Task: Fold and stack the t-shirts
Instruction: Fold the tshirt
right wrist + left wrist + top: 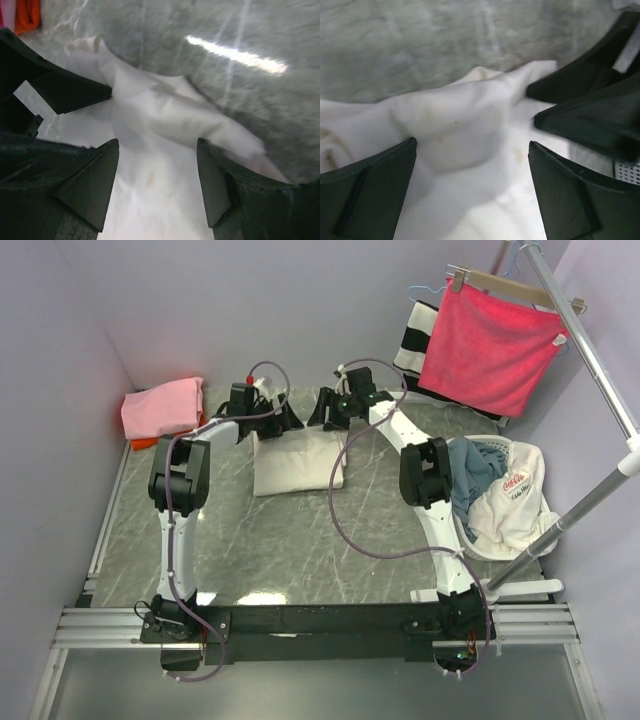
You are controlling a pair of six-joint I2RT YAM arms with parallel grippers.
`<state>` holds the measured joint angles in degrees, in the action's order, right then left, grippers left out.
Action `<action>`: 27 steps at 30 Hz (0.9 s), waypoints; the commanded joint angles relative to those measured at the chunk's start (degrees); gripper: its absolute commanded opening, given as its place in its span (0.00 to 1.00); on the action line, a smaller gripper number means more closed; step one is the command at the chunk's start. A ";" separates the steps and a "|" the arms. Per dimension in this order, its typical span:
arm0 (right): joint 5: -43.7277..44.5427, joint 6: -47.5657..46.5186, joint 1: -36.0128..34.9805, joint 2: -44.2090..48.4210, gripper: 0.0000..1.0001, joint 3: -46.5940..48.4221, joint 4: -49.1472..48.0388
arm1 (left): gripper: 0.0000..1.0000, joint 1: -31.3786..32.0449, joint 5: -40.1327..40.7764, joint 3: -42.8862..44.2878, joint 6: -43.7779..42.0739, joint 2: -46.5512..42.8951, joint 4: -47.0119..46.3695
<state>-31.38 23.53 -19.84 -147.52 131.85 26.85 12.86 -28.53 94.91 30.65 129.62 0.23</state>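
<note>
My grippers are close together over the rumpled far edge [462, 112]. Next, my left gripper backs out, pinches the bunched side fold [329, 150] and pulls the cream t-shirt straight.
The cream t-shirt [298, 462] lies partly folded into a rough rectangle in the middle of the table. Both grippers hover side by side over its far edge. My left gripper [284, 421] is open, with bunched cream fabric [460, 120] between its spread fingers [370, 185]. My right gripper [327, 410] is open too, its fingers [220, 180] astride a raised fold of the same shirt [165, 115]. Neither grips the cloth. The pink folded shirt [160, 405] lies on the orange-red one [143, 443] at the far left wall.
A white laundry basket [478, 548] holding blue and white clothes stands at the right. A red cloth on a hanger [490, 345] and a striped cloth [412, 340] hang from a metal rail [590, 350] at the back right. Walls close in the left and back.
</note>
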 commanded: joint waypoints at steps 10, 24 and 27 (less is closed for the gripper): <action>4.31 1.00 6.30 0.30 0.72 -0.80 -0.22 | 0.99 -5.83 3.40 -2.89 -1.65 -0.24 -2.57; 5.27 -4.72 2.88 14.19 0.73 -13.64 0.65 | 0.99 -5.83 5.49 -10.79 1.16 -17.12 -3.59; 5.89 -5.69 1.82 13.23 0.73 -12.85 2.50 | 0.99 -5.83 8.32 -13.25 0.55 -18.26 -0.59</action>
<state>-26.79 21.08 -15.59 -137.73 117.84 26.59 7.31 -24.36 84.53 31.31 115.48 -3.14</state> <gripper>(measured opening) 0.731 0.995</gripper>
